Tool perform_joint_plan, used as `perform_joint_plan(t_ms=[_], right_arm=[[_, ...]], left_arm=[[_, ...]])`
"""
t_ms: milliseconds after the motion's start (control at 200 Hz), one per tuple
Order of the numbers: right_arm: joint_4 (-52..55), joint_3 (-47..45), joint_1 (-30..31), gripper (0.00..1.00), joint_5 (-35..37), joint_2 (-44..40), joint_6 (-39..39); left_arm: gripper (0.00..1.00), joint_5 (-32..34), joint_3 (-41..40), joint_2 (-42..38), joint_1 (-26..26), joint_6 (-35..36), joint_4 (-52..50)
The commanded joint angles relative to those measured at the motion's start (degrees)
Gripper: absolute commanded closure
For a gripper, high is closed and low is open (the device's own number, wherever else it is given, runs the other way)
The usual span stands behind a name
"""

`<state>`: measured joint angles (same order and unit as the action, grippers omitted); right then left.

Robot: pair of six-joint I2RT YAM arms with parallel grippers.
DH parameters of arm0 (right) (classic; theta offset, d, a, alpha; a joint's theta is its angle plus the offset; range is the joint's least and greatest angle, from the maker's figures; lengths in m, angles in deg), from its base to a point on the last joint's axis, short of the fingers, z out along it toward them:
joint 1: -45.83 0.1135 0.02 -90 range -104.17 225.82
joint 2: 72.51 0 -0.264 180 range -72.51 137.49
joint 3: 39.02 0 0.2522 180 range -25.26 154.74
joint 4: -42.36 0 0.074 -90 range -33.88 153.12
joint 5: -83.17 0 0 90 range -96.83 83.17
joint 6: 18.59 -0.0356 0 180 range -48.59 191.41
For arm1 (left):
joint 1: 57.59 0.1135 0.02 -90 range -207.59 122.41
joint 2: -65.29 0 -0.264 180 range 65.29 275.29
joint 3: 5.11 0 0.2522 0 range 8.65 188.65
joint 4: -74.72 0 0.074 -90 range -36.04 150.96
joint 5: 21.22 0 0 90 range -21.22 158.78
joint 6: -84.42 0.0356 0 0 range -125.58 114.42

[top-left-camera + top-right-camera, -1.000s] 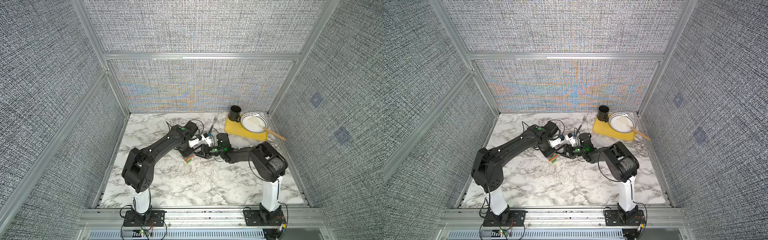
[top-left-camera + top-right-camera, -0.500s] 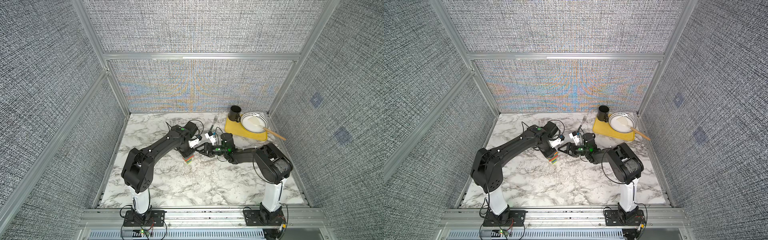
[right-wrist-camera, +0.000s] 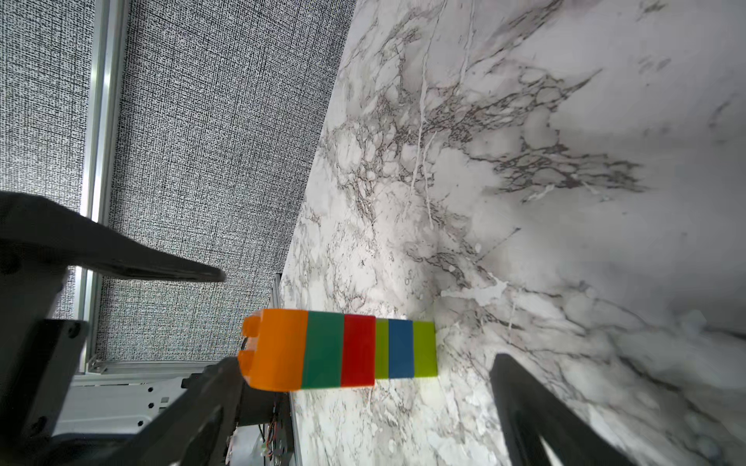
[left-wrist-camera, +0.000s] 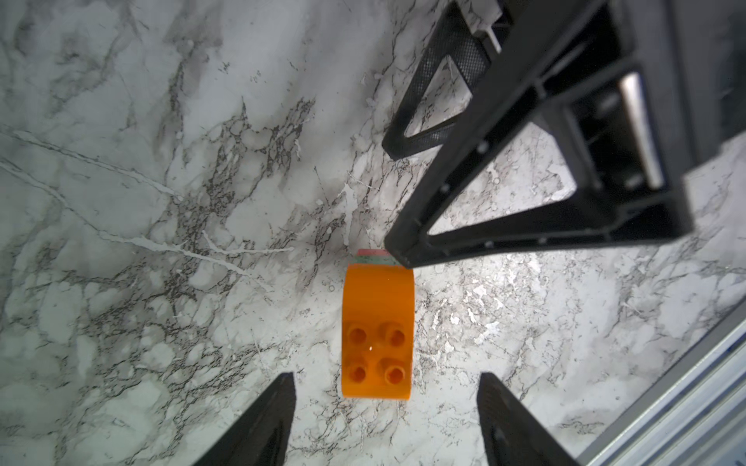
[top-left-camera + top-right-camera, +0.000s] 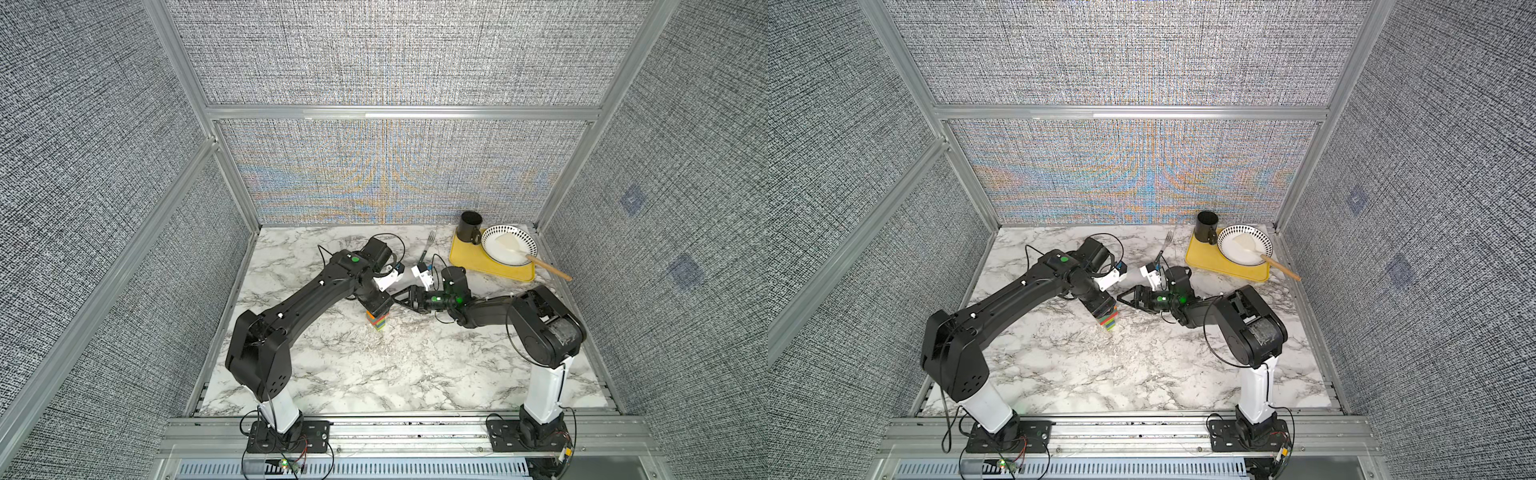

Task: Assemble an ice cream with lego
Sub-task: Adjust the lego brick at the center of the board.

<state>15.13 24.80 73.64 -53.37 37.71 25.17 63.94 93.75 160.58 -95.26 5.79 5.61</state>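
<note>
The robot's left gripper hangs over the orange top (image 4: 378, 330), so it should back off before the right gripper comes round and takes the narrow stem (image 3: 404, 348).
The ice cream (image 5: 376, 322) (image 5: 1110, 322) stands upright on the marble table and nothing holds it. In the right wrist view the ice cream (image 3: 343, 349) shows an orange rounded top, green and red layers, and a lime-blue-lime stem. My left gripper (image 4: 385, 379) (image 5: 376, 306) hangs straight above it, open, its fingers wide on either side of the orange top (image 4: 377, 335). My right gripper (image 3: 363, 359) (image 5: 401, 297) is open beside the stack, level with it. One of its fingertips (image 4: 397, 250) sits close to the wide layers.
At the back right, a yellow tray (image 5: 467, 262) holds a black cup (image 5: 469, 228) and a patterned bowl (image 5: 528, 245) with a wooden-handled spatula (image 5: 548, 269). A fork (image 5: 428, 245) lies on the table behind the grippers.
My left gripper has opened and let go of the ice cream, which stays standing on the table. The right gripper has stayed open beside it.
</note>
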Motion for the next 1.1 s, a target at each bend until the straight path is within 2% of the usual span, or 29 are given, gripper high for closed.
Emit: perform_joint_plan(t_ms=[0, 40, 55, 75, 150, 265, 350, 480, 586, 631, 716, 836, 1096], right_arm=[[-6.34, -3.14, 0.17, 0.03, 3.75, -1.9, 0.18], [-9.72, -6.35, 0.14, 0.04, 5.22, -3.06, -0.45], [-10.96, -7.21, 0.16, 0.04, 5.81, -3.62, -0.55], [-12.29, -8.14, 0.14, 0.05, 6.67, -4.2, -0.65], [-14.62, -11.57, 0.55, 0.08, 10.23, -6.79, -0.08], [-14.66, -17.51, 3.29, 0.11, 16.92, -12.25, 5.08], [-12.71, -21.58, 8.5, 0.12, 25.47, -16.93, 12.28], [-10.72, -24.56, 20.1, 0.11, 44.07, -20.68, 26.4], [-9.3, -22.26, 25.0, 0.12, 49.71, -17.98, 31.94], [-8.82, -21.09, 25.58, 0.13, 50.32, -16.31, 32.87], [-14.18, -21.66, 25.62, 0.21, 50.26, -12.83, 35.1], [-19.94, -21.5, 25.62, 0.21, 53.33, -7.66, 36.08], [-26.44, -17.82, 25.62, 0.24, 53.34, 0.95, 37.35]], left_arm=[[0.22, -1.62, 1.07, -5.7, 0.05, -4.02, 2.13], [0.16, -2.46, 0.49, -9.19, 0.06, -5.92, 3.05], [0.04, -2.67, 0.05, -10.55, 0.05, -6.69, 3.5], [0.01, -2.71, -0.85, -12.39, 0.06, -7.81, 4.11], [0.01, -0.63, -5.46, -19.65, 0.05, -11.74, 5.88], [0.0, 7.15, -17.17, -32.48, 0.08, -17.02, 8.6], [0.0, 13.65, -27.01, -43.52, 0.14, -19.35, 11.63], [0.0, 22.7, -36.84, -57.49, 0.23, -22.45, 13.62], [0.0, 28.6, -44.51, -66.58, 0.25, -23.66, 16.99], [0.0, 29.47, -44.2, -68.15, 0.24, -23.55, 17.29], [0.0, 30.41, -43.36, -68.96, 0.47, -23.8, 17.13], [0.0, 29.72, -43.28, -68.61, 0.58, -23.6, 16.4], [0.0, 25.81, -43.44, -67.22, 0.91, -22.88, 17.24]])
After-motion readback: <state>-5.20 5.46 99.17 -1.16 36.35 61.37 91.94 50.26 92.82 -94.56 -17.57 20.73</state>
